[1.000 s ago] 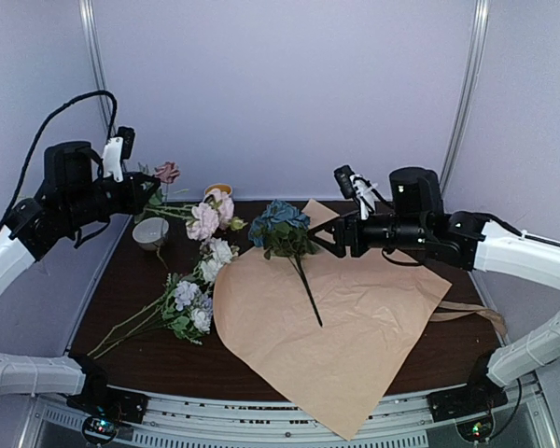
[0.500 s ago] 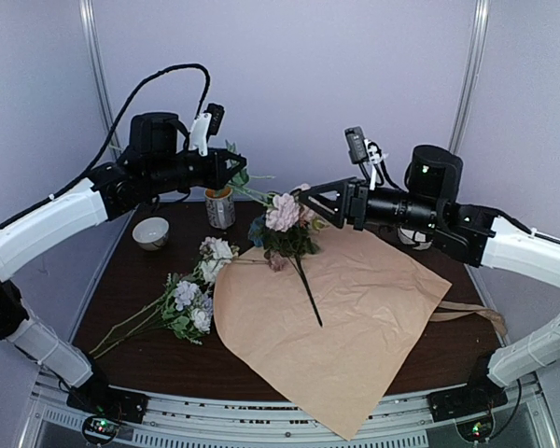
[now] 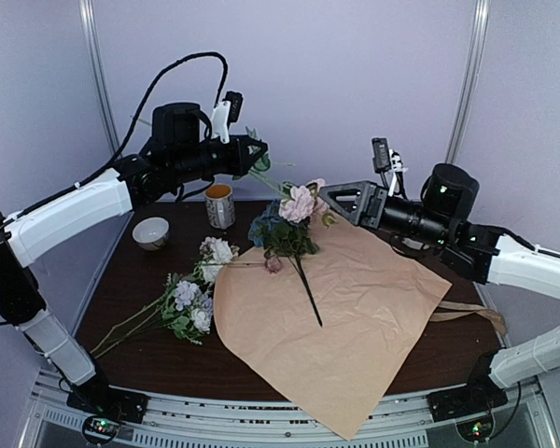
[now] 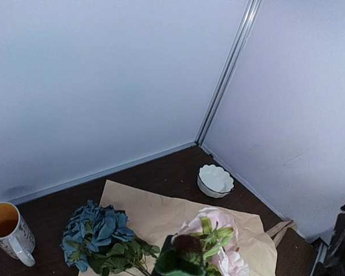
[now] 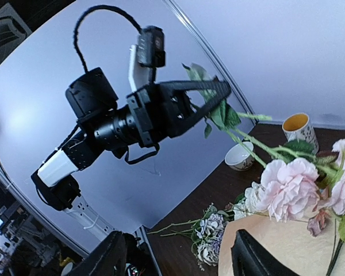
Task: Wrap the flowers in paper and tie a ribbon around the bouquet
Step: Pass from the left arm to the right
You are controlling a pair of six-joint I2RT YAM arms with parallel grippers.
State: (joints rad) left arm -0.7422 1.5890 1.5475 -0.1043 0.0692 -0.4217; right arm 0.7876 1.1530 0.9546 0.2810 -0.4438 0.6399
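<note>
I am holding the pink flower's stem (image 3: 268, 181) crosswise in my left gripper, so next my right gripper grabs the flower by its blooms (image 3: 299, 203) and places it along the blue flower's stem.
My left gripper (image 3: 259, 151) is raised over the back of the table and shut on the long green stem of a pink flower spray (image 3: 301, 201), whose blooms (image 5: 287, 187) hang above the far corner of the paper. My right gripper (image 3: 329, 198) is open in the air just right of those blooms, touching nothing. The paper (image 3: 341, 322) lies flat, tan face up. A blue flower (image 3: 278, 226) lies on the paper's far side, stem pointing near. More flowers (image 3: 191, 299), white and lavender, lie on the table left of the paper. The ribbon (image 3: 469, 315) trails off the paper's right edge.
A mug (image 3: 219, 204) with an orange inside stands at the back centre. One small white bowl (image 3: 151, 232) sits at the back left and another white bowl (image 4: 215, 180) at the back right corner. Pale walls close in the back and sides.
My left arm has swung from the back left up and to the right, carrying the pink spray over the paper. My right gripper has risen from beside the blue flower and drawn back right.
</note>
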